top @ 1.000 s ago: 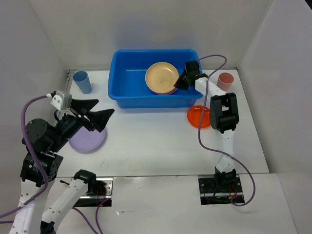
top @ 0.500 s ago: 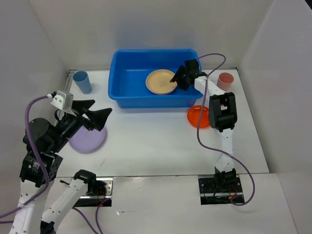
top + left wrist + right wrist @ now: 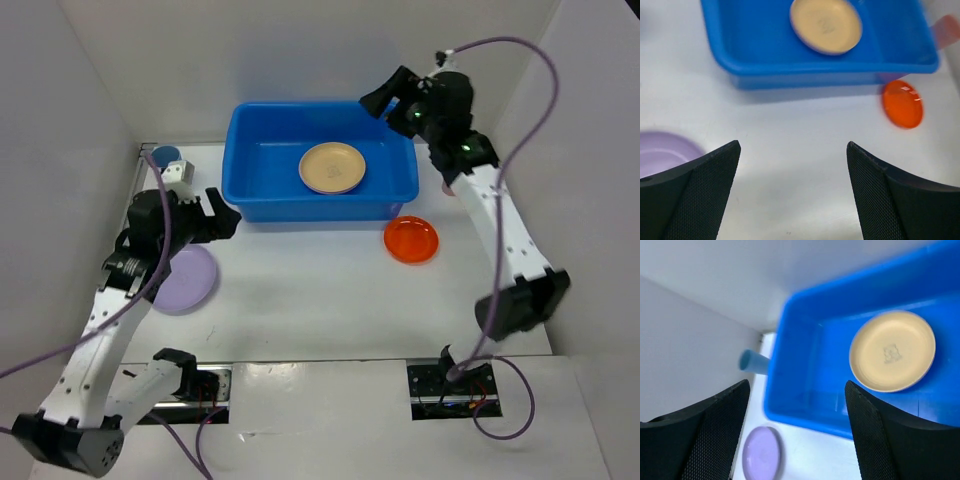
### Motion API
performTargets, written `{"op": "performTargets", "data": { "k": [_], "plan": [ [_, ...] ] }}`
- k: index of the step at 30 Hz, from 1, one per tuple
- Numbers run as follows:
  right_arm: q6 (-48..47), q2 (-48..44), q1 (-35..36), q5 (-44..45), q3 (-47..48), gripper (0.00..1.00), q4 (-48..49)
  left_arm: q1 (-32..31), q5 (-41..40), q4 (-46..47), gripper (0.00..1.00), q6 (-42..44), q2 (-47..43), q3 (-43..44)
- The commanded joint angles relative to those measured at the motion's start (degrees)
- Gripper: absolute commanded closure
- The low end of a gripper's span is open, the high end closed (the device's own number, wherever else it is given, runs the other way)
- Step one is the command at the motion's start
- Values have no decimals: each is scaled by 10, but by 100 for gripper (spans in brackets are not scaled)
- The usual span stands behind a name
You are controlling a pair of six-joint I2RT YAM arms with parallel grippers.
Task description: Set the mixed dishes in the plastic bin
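My left gripper is hanging between the lavender plate (image 3: 190,283) and the bin. It should therefore move back toward the light-blue cup (image 3: 164,155) while my right gripper takes the plate.
The blue plastic bin (image 3: 300,205) stands at the back of the table with a tan-yellow plate (image 3: 333,167) lying flat inside it. My right gripper (image 3: 385,100) hangs high over the bin's far right corner, open and holding nothing (image 3: 796,382). On the left, the lavender plate (image 3: 185,280) lies on the table, and my left gripper (image 3: 215,215) hovers open and empty above the table beside it (image 3: 792,145). An orange plate (image 3: 411,239) lies in front of the bin's right end. The light-blue cup (image 3: 165,156) is partly hidden behind my left arm. The salmon-pink cup (image 3: 946,31) shows blurred past the bin's right end.
White walls close in the table on the left, back and right. Purple cables loop from both arms. The bin's front wall (image 3: 815,79) lies between my left gripper and the tan-yellow plate (image 3: 826,25).
My right gripper has opened and let go of the tan-yellow plate, which now lies flat in the bin, then lifted up and back. My left arm has lowered and swung toward the bin.
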Motion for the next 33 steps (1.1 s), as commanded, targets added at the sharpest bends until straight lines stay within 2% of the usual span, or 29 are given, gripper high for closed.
{"op": "performTargets", "data": {
  "k": [1, 4, 6, 11, 14, 17, 21, 26, 33],
  "plan": [
    [-34, -100, -5, -34, -55, 18, -10, 43, 34, 13, 7, -42, 39, -2],
    [-34, -150, 15, -86, -126, 18, -10, 90, 75, 13, 8, -42, 62, 24],
    [-34, -181, 66, -86, -194, 18, 15, 115, 75, 13, 8, -42, 56, 51],
    [34, -208, 181, -86, -338, 21, 99, 143, 21, -30, 8, -26, 49, 115],
    [57, -175, 235, -78, -369, 21, 126, 149, -8, -52, 8, -15, 34, 128],
    [83, -108, 303, -67, -370, 29, 154, 149, -25, -47, 8, -21, 3, 148],
    [126, -8, 393, -22, -329, 33, 189, 149, -20, -47, 8, -34, -46, 193],
    [167, 117, 439, 33, -275, 33, 236, 149, -15, -60, 8, -29, -82, 212],
    [238, 210, 477, 118, -246, 35, 302, 144, 5, -61, 8, -10, -100, 212]
  ]
}}
